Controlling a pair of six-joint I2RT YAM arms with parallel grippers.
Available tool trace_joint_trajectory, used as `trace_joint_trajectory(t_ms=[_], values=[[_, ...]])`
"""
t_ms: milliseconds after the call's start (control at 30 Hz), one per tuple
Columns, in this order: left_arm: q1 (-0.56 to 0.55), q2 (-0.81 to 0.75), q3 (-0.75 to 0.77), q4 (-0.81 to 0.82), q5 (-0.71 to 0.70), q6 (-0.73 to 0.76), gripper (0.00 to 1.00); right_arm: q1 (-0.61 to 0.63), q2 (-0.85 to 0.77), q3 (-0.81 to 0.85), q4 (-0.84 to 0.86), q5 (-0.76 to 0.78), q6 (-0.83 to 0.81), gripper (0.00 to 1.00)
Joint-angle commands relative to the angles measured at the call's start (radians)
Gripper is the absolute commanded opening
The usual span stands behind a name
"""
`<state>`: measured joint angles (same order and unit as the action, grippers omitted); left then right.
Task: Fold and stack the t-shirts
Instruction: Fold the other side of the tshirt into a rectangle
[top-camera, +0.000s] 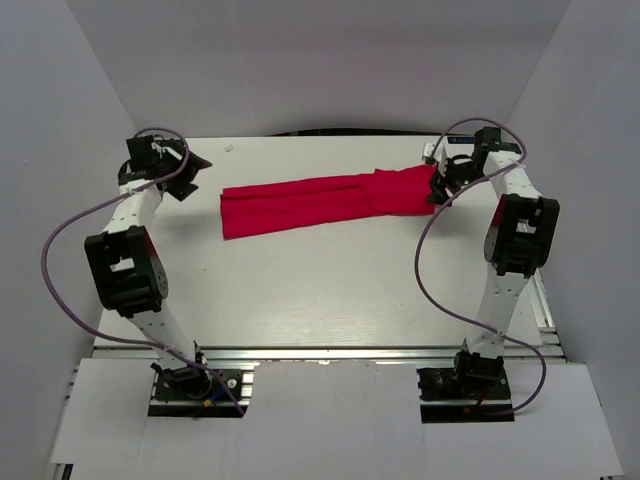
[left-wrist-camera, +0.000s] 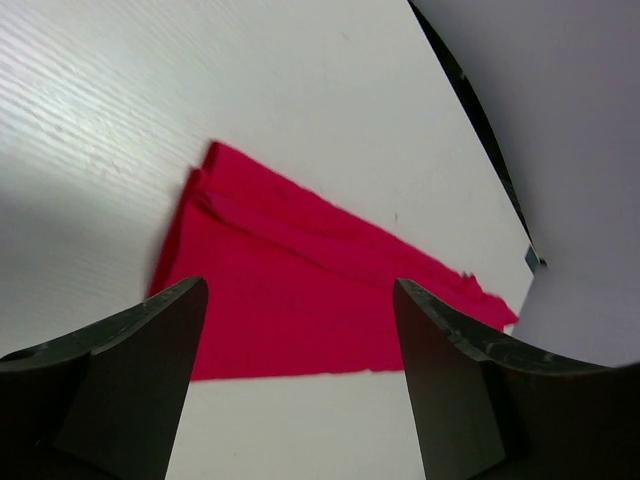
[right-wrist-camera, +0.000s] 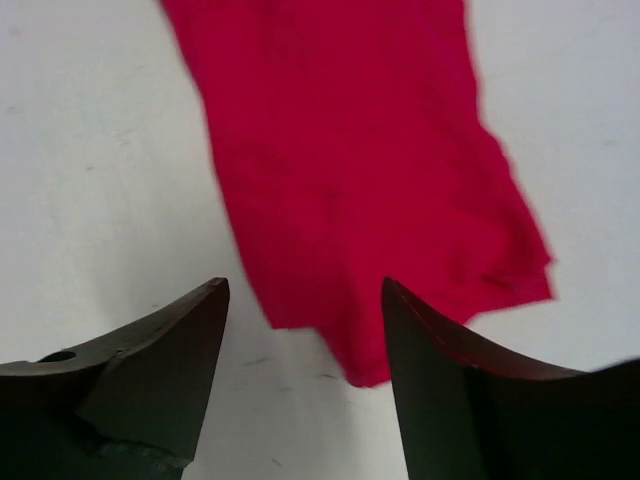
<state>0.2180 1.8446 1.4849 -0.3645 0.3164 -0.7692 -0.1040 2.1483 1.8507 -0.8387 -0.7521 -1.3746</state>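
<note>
The fingers of my right gripper line up along the red t-shirt's end (right-wrist-camera: 450, 300). I should turn my right gripper so that it pinches across the t-shirt's near corner (right-wrist-camera: 365, 365) before I fold it over.
The red t-shirt (top-camera: 320, 200) lies flat on the white table as a long narrow band across the far half, folded lengthwise. My left gripper (top-camera: 192, 172) is open and empty just left of the band's left end, which shows between its fingers in the left wrist view (left-wrist-camera: 290, 290). My right gripper (top-camera: 438, 185) is open at the band's right end; in the right wrist view the cloth (right-wrist-camera: 350, 180) lies below and ahead of the spread fingers, with one corner between them. No label shows.
The white table (top-camera: 320, 290) is walled by grey panels at left, right and back. A metal rail (top-camera: 330, 352) runs along the near edge by the arm bases. Purple cables loop beside each arm.
</note>
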Motion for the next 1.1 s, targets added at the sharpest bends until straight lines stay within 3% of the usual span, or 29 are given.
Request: trace_joint_trajectory(t_ms=[0, 133, 300, 367, 500, 567, 600, 700, 1067], values=[[0.001, -0.109, -0.116, 0.071, 0.119, 0.031, 0.86, -0.002, 0.034, 0.027, -0.151, -0.039, -0.017, 0.65], [0.001, -0.183, -0.182, 0.070, 0.135, 0.056, 0.87, -0.002, 0.022, -0.001, -0.053, -0.039, 0.187, 0.64], [0.003, -0.248, -0.251, 0.078, 0.171, 0.044, 0.87, 0.010, -0.013, -0.059, 0.035, -0.043, 0.269, 0.64], [0.001, -0.275, -0.293, 0.088, 0.197, 0.039, 0.87, 0.010, -0.007, -0.051, 0.041, -0.014, 0.273, 0.65], [0.001, -0.323, -0.351, 0.093, 0.214, 0.038, 0.87, -0.002, 0.050, 0.047, 0.081, 0.036, 0.461, 0.66], [0.001, -0.347, -0.383, 0.093, 0.217, 0.031, 0.87, -0.006, 0.056, 0.071, 0.139, 0.063, 0.608, 0.75], [0.001, -0.355, -0.393, 0.095, 0.219, 0.031, 0.87, -0.005, 0.055, 0.071, 0.159, 0.072, 0.655, 0.89], [0.001, -0.384, -0.423, 0.096, 0.220, 0.024, 0.87, -0.005, 0.064, 0.088, 0.201, 0.099, 0.810, 0.89], [0.003, -0.417, -0.480, 0.105, 0.230, 0.001, 0.87, -0.005, 0.084, 0.084, 0.242, 0.263, 0.951, 0.89]])
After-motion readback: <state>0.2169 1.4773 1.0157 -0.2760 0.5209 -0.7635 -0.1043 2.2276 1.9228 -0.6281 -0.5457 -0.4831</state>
